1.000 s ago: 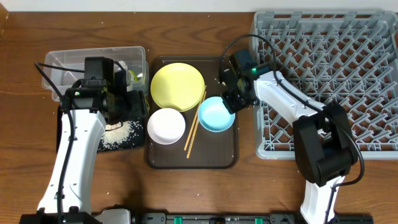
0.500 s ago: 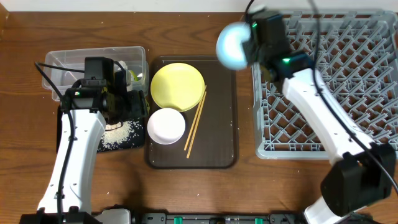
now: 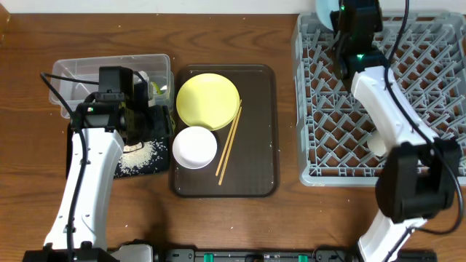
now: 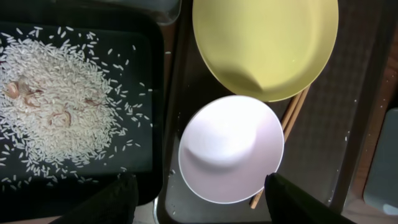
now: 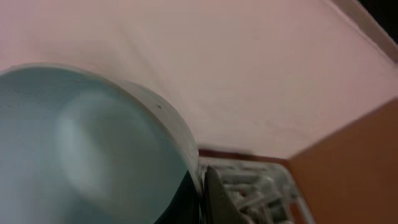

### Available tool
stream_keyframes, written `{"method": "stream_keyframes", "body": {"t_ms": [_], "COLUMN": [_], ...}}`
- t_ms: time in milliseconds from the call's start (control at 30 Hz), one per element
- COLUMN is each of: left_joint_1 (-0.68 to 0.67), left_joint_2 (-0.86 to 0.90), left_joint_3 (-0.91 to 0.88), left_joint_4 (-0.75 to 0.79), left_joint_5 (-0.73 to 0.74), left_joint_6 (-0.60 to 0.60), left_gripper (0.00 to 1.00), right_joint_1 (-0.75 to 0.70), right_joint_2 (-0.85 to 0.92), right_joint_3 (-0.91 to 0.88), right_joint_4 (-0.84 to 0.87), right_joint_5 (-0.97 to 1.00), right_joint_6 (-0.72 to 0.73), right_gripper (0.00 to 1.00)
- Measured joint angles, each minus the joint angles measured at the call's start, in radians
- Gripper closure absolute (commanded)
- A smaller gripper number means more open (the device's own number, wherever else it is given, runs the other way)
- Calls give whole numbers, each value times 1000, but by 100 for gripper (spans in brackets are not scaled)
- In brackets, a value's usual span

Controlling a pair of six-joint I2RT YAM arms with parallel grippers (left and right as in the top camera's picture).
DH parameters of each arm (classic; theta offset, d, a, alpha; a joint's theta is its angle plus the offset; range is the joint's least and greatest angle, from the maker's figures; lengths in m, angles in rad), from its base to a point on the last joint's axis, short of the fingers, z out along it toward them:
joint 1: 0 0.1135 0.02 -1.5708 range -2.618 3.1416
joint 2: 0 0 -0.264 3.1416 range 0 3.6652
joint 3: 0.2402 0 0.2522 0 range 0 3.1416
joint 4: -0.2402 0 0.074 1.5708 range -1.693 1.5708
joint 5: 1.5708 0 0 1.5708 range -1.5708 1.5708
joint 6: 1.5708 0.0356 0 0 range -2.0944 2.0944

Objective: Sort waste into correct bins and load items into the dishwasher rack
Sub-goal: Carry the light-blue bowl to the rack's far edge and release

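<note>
My right gripper should next lower the light blue bowl (image 3: 327, 13), which is tilted on edge above the rack's open corner (image 3: 314, 49), until the bowl rests there, and then let go.
My right gripper (image 3: 341, 16) is shut on the rim of the light blue bowl (image 3: 324, 9) and holds it tilted over the far left corner of the grey dishwasher rack (image 3: 408, 87). In the right wrist view the bowl (image 5: 81, 149) fills the left and my fingers (image 5: 202, 190) pinch its edge. My left gripper (image 4: 199, 208) is open and empty above the white bowl (image 4: 230, 149). The yellow plate (image 3: 208, 100) and chopsticks (image 3: 229, 144) lie on the brown tray. Rice (image 4: 56, 112) lies in the black tray (image 3: 156, 169). A green-yellow wrapper (image 3: 154, 89) lies in the clear tub (image 3: 73, 71). The tissue is not visible.
The brown serving tray (image 3: 258, 160) sits between the bins and the rack. A small pale cup-like thing (image 3: 376, 143) stands in the rack beside my right arm. A few rice grains are scattered on the serving tray.
My right gripper lifted the light blue bowl off the brown tray and carried it up and right to the rack's far left corner. The left arm has not moved.
</note>
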Motion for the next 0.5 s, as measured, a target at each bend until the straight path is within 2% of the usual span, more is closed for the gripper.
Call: {"method": "stream_keyframes", "body": {"t_ms": [200,500], "left_joint_1": [0,0], "left_joint_2": [0,0], "left_joint_3": [0,0], "left_joint_4": [0,0], "left_joint_5": [0,0], "left_joint_6": [0,0], "left_gripper": [32,32], "right_joint_1": [-12,-9], "right_joint_2": [96,145], "right_joint_3": [0,0], "right_joint_4": [33,11], "right_joint_5": [75,100], "right_joint_6": [-79,-97], "right_gripper": [99,99]}}
